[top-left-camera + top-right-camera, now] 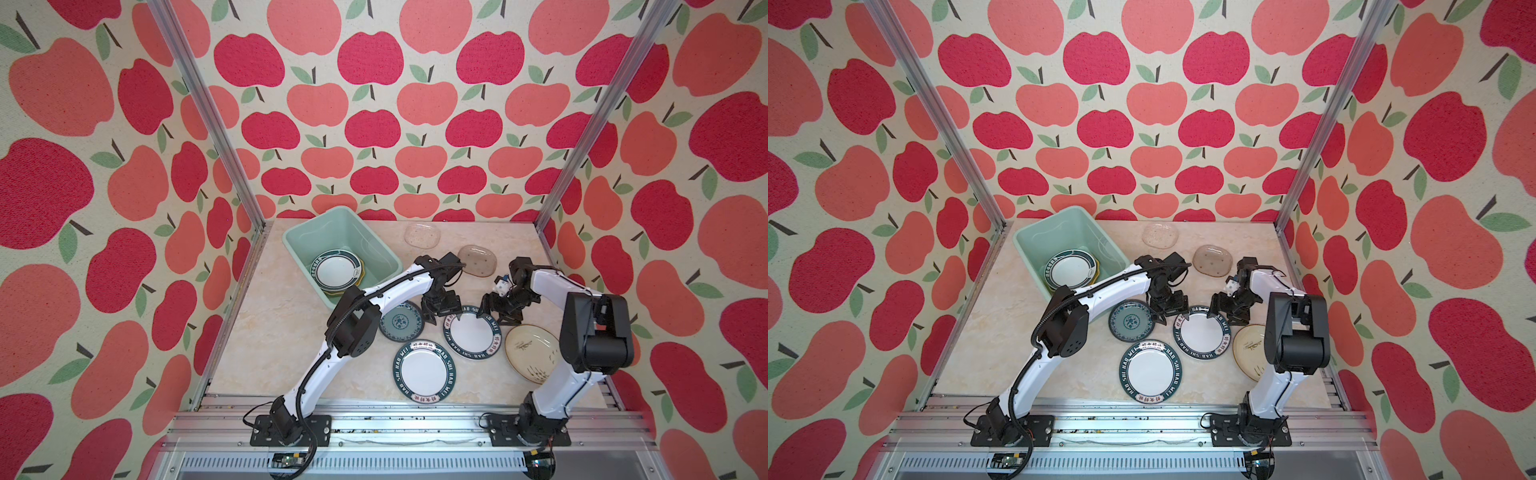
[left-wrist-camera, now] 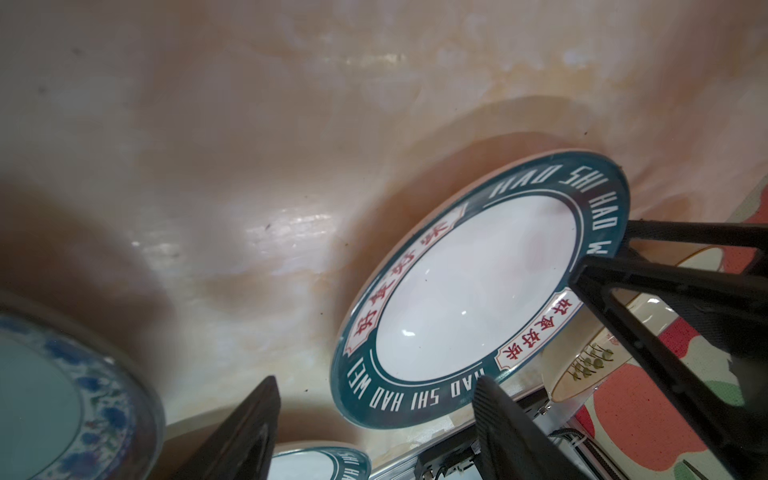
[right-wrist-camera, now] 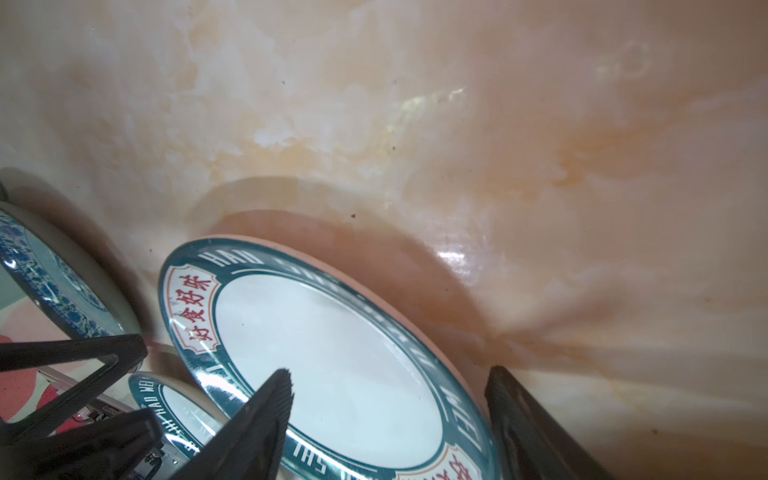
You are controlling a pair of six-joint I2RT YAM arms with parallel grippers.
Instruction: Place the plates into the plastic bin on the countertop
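Observation:
The white plate lies flat, and its rim point(image 3: 436, 374) is between my right gripper's fingers. My left gripper should steady the opposite rim point(image 1: 449, 323) while my right gripper lifts the plate.
In both top views a white plate with a dark lettered rim point(image 1: 471, 334) point(image 1: 1200, 332) lies flat on the countertop point(image 1: 286, 353). My left gripper point(image 1: 442, 318) point(image 2: 374, 415) stands open over its left far rim, one finger above the rim and one outside it. My right gripper point(image 1: 488, 312) point(image 3: 388, 411) is open across its right far rim in the same way. The mint-green plastic bin point(image 1: 299, 241) point(image 1: 1025, 241) at the back left holds stacked plates point(image 1: 336, 272). A second lettered plate point(image 1: 424, 370), a teal patterned plate point(image 1: 401, 322) and a cream plate point(image 1: 532, 351) lie around it.
Two glass oval plates point(image 1: 422, 235) point(image 1: 478, 259) lie at the back of the countertop. Aluminium rails point(image 1: 395, 409) run along the front edge, where both arm bases are bolted. Apple-patterned walls close in the left, back and right sides.

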